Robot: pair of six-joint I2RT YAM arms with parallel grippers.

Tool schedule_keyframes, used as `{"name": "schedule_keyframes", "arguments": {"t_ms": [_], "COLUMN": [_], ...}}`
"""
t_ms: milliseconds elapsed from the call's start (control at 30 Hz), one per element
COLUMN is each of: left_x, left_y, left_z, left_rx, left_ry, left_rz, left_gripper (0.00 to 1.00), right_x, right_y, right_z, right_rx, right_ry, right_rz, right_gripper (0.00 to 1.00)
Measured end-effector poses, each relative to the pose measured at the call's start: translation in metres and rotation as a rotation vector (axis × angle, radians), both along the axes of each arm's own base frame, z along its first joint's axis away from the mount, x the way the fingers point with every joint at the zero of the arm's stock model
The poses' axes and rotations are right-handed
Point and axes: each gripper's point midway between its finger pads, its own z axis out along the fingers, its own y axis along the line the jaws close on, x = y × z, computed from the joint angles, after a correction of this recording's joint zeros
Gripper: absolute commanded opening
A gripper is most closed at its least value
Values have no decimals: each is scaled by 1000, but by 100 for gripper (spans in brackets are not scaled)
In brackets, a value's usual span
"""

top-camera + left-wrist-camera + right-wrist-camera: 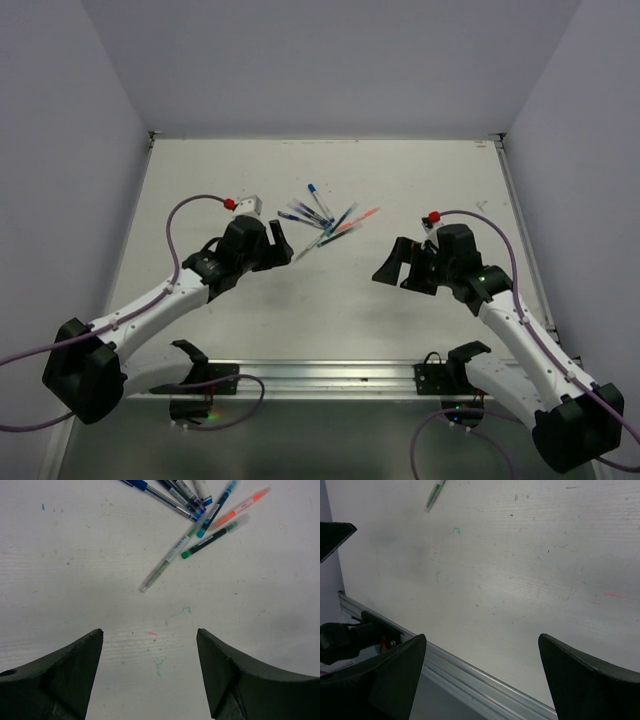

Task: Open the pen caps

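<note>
The clear green-tinted pen's near end is free of the pile. My left gripper should carry on going toward that end until its fingers are around it.
Several stick pens lie in a crossed pile on the white table, far centre. In the left wrist view they lie at the top: a blue-capped pen, an orange-red pen, a green pen and a clear green-tinted pen. The blue cap of a white pen points to the back of the pile. My left gripper is open and empty, just near-left of the pile. My right gripper is open and empty, to the right of the pile, over bare table.
A metal rail runs along the table's near edge between the arm bases. Grey walls close in the left, right and far sides. One pen end shows at the top of the right wrist view.
</note>
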Motion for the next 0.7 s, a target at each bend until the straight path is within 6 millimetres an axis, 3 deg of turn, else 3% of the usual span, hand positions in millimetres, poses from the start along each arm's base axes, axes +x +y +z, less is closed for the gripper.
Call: {"name": "schedule_keyframes", "arguments": {"t_ms": [267, 533, 700], "left_x": [24, 42, 55], "left_y": [-25, -32, -37], "left_z": [-4, -34, -41], "left_rx": [109, 264, 339], "left_ry": [-69, -111, -168], "left_rz": [-62, -139, -213], "left_gripper": [80, 82, 80], "right_x": [3, 9, 10], "right_y": [5, 11, 11], "right_z": [5, 23, 26], "right_rx": [21, 56, 63], "right_ry": [-2, -43, -45], "right_rz": [17, 26, 24], "right_gripper": [99, 98, 98]}}
